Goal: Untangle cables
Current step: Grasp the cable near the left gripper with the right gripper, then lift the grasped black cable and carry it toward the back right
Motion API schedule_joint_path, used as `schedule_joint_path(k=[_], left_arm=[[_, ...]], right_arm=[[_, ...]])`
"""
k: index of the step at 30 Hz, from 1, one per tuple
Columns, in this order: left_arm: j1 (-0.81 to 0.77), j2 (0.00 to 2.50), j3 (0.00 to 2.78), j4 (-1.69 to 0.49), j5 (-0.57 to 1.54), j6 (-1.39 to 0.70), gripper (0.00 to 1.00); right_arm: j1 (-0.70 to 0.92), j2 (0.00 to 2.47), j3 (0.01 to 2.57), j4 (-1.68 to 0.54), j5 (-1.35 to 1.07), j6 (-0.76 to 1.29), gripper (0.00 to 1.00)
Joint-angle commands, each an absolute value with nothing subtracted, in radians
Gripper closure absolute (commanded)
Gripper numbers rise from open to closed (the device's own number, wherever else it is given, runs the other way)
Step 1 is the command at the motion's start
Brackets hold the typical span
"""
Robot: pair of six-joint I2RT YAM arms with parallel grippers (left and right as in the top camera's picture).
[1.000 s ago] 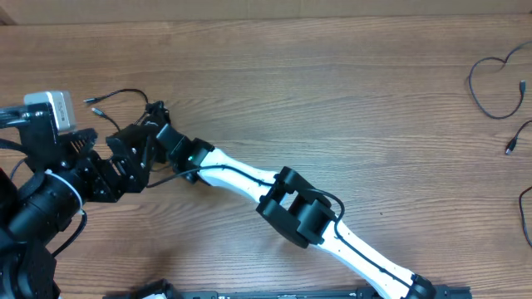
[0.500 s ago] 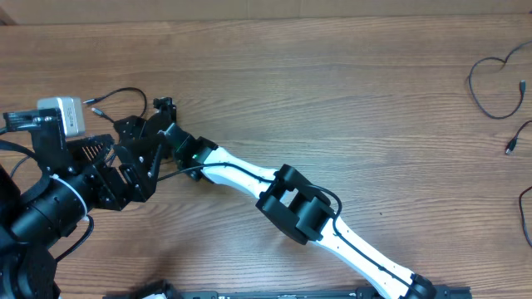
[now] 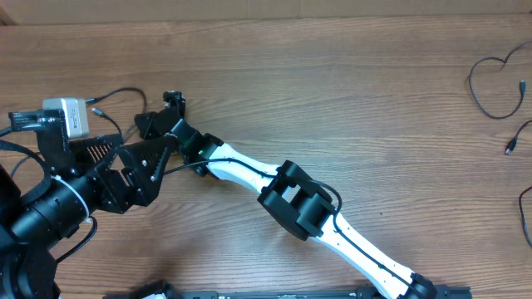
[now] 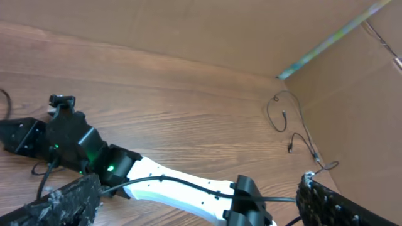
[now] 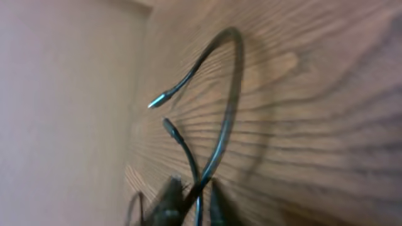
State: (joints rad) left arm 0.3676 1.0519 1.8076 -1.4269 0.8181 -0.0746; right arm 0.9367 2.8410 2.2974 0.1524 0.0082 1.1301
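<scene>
The fingers of the robot's right gripper hold the thin black cable and the plug tip (image 3: 91, 100) lies free, so the right gripper keeps pulling toward the loose cables (image 3: 494, 115) and then lets go.
A thin black cable (image 3: 123, 91) with small plug ends lies at the far left of the wooden table. My right gripper (image 3: 143, 124) reaches across to it. In the right wrist view its fingers (image 5: 191, 202) are shut on this cable (image 5: 227, 94), which arcs up to a silvery plug tip (image 5: 154, 103). A second strand (image 5: 179, 141) runs through the same grip. My left gripper (image 3: 137, 170) is open and empty above the right gripper. Its fingers (image 4: 188, 204) are spread wide in the left wrist view. More loose cables (image 3: 490, 83) lie at the far right; they also show in the left wrist view (image 4: 282, 113).
The right arm (image 3: 316, 212) stretches diagonally across the table from the front right. A cardboard wall (image 4: 352, 100) stands along the back and right side. A plug-ended cable (image 3: 517, 139) lies near the right edge.
My right gripper has moved up and a little right with the cable in it. My left gripper has shifted right, well higher than the right gripper.
</scene>
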Motion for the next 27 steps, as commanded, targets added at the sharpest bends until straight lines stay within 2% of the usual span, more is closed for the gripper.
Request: schedule_joint_path(k=[1, 9, 14, 17, 22, 27], left_arm=[[0.372, 1.051, 1.823, -1.428, 0.859, -0.067, 0.03], [0.372, 1.051, 1.823, -1.440, 0.857, -0.066, 0.04], [0.372, 1.051, 1.823, -1.439, 0.858, -0.055, 0.03], [0.372, 1.051, 1.823, -1.439, 0.858, -0.055, 0.03], [0.372, 1.051, 1.823, -1.436, 0.858, -0.055, 0.02], [0.372, 1.051, 1.823, -1.439, 0.858, -0.056, 0.02]], right_arm=[[0.926, 2.860, 2.305, 0.165, 0.028, 1.118, 0.96], [0.842, 2.857, 2.305, 0.296, -0.101, 1.012, 0.96], [0.720, 2.808, 2.306, 0.362, -0.230, 1.011, 0.96], [0.638, 2.752, 2.306, 0.352, -0.340, 0.902, 0.96], [0.488, 2.605, 2.306, 0.123, -0.460, 0.667, 0.96], [0.337, 2.445, 2.306, -0.128, -0.461, 0.434, 0.96]])
